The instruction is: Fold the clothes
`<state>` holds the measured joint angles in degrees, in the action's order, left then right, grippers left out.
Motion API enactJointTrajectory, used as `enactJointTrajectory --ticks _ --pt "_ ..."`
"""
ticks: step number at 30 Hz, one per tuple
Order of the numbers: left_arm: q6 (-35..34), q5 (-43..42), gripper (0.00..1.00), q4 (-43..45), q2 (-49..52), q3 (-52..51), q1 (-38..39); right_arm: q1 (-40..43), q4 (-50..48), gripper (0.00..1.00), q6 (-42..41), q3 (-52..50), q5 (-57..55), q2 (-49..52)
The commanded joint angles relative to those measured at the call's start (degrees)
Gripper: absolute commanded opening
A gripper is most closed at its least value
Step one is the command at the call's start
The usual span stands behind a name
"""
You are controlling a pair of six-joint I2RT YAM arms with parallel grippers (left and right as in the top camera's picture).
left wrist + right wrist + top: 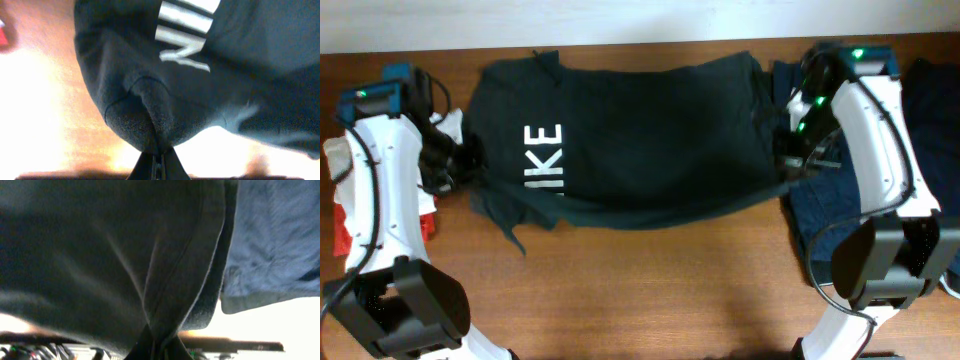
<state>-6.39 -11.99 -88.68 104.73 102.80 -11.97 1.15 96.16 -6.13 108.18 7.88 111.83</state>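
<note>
The sleeve (511, 230) trails beyond the shirt's front edge. I should lower the sleeve with my left gripper and fold it in toward the white letters (544, 162).
The clothes, a black T-shirt (640, 140) with white block letters (542, 158), stretch across the back half of the wooden table between both arms. My left gripper (470, 160) is shut on the shirt's left edge; in the left wrist view the dark cloth (150, 100) bunches into the closed left gripper (160, 159), white lettering (185, 30) above. My right gripper (788, 160) is shut on the shirt's right edge; in the right wrist view a pinched fold of shirt (165, 290) runs down into the closed right gripper (159, 347). The shirt's front hem hangs slack with a sleeve (510, 215) trailing.
A navy-blue wrinkled garment (825, 205) lies under and beside the right arm, also seen in the right wrist view (280, 240). White and red folded pieces (340, 200) sit at the left edge. Bare wood table (650, 290) spans the front.
</note>
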Motion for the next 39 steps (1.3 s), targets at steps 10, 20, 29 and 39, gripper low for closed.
enactJointTrajectory --ticks 10,20,29,39 --pt "-2.78 8.57 0.0 1.84 -12.09 -24.3 -3.37 0.48 -7.61 0.04 -0.13 -29.16 -1.09 -13.11" --pt "-5.09 11.37 0.0 1.14 -30.51 -32.28 -5.77 0.48 -7.96 0.04 -1.7 -40.52 -0.61 -26.18" --pt "-5.75 9.11 0.0 3.65 -33.11 -33.7 -6.47 0.42 -11.58 0.04 -1.79 -40.74 -0.2 -31.04" --pt "-6.84 1.9 0.0 27.78 -31.76 -42.25 -6.43 0.42 -23.1 0.04 -3.76 -40.85 0.48 -30.34"
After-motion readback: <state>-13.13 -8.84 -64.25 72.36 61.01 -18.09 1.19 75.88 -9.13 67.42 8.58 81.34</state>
